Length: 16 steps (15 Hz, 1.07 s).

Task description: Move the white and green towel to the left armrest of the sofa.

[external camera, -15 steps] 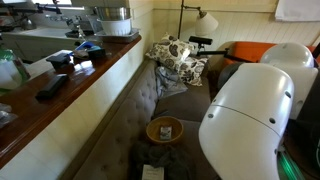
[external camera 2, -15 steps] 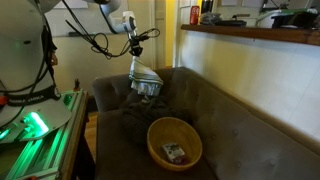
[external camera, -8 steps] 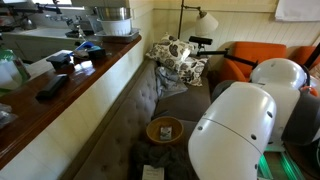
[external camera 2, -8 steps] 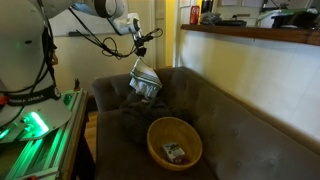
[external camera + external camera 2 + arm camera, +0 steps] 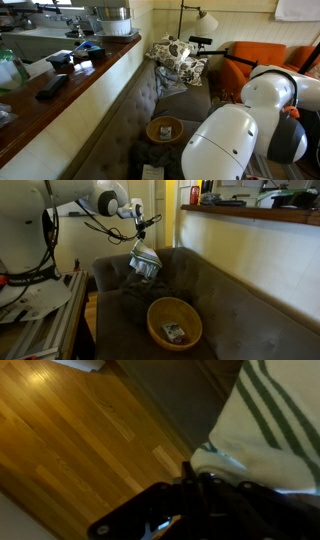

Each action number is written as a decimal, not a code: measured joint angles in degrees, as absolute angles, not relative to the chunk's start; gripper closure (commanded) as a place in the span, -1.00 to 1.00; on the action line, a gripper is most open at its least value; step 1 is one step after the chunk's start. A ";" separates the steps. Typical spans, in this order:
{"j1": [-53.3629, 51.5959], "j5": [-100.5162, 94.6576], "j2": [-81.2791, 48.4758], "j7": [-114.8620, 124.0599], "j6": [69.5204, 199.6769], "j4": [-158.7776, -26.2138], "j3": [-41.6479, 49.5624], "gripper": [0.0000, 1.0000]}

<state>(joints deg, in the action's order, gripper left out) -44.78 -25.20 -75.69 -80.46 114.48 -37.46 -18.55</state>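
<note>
The towel's loose part (image 5: pixel 146 264) hangs over the sofa's armrest (image 5: pixel 114 270), so the robot's gripper should keep holding the towel's pinched edge above the armrest and let the towel go there.
The white and green striped towel (image 5: pixel 145 262) hangs from my gripper (image 5: pixel 141 240) above the sofa's far armrest (image 5: pixel 112 272). In the wrist view the towel (image 5: pixel 270 420) fills the right side, white with green stripes, pinched at its edge in my dark fingers (image 5: pixel 205 478). The gripper is shut on the towel. In an exterior view the big white arm housing (image 5: pixel 230 140) hides the gripper and the towel.
A bowl (image 5: pixel 174 322) with a small item lies on the sofa seat; it also shows in an exterior view (image 5: pixel 165 129). A dark cloth (image 5: pixel 130 298) lies by the armrest. Patterned cushions (image 5: pixel 178 57) sit at the far end. A wooden counter (image 5: pixel 60 85) runs behind the sofa.
The arm has swung, its housing shifting across both exterior views. The towel has moved slightly along above the armrest, still held.
</note>
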 measured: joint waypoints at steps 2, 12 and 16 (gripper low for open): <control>-45.29 -23.94 -77.17 -83.39 115.39 -34.99 -18.29 0.96; -46.77 -10.65 -79.32 -95.76 120.48 -29.79 -16.33 -0.20; -48.78 -10.69 -79.33 -91.16 110.74 -27.62 -10.15 -0.76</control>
<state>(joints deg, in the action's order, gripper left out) -48.78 -10.69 -79.33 -91.16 110.74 -27.62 -10.15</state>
